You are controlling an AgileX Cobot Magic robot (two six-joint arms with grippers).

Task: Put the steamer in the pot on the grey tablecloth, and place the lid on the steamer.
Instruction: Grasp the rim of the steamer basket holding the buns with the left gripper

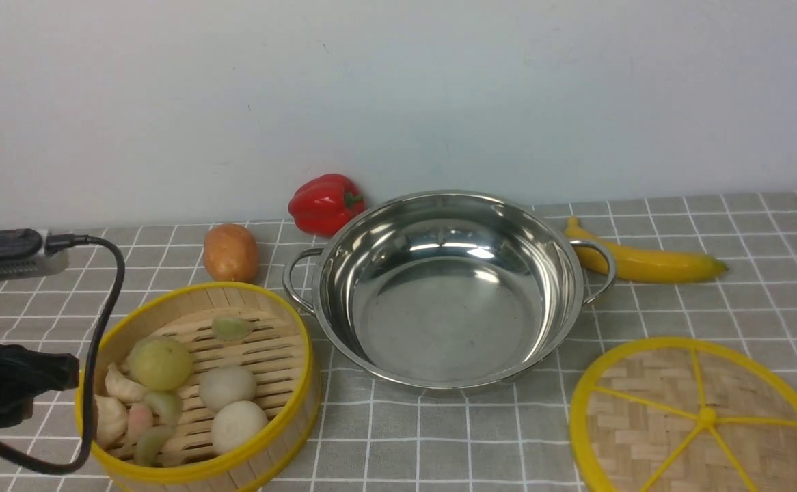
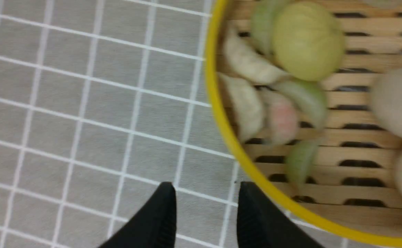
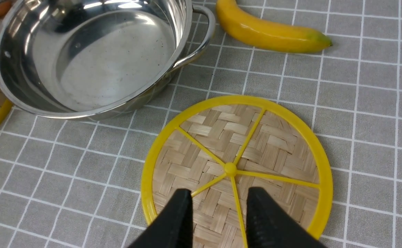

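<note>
The steamer will come to rest inside with a gap around it when I lower it, because the pot's opening is wider than the steamer's yellow rim.
The steamer stands on the grey tablecloth at the front left and holds buns and dumplings. The empty shiny pot sits in the middle. The lid lies flat at the front right. My left gripper is open and empty over the cloth, just outside the steamer's yellow rim; its arm shows at the left edge. My right gripper is open and empty, hovering over the lid near its hub. The pot lies beyond the lid. The right gripper is out of the front view.
A red pepper and a brown potato lie behind the steamer, left of the pot. A banana lies behind the pot's right handle. A black cable loops from my left arm beside the steamer. A wall closes the back.
</note>
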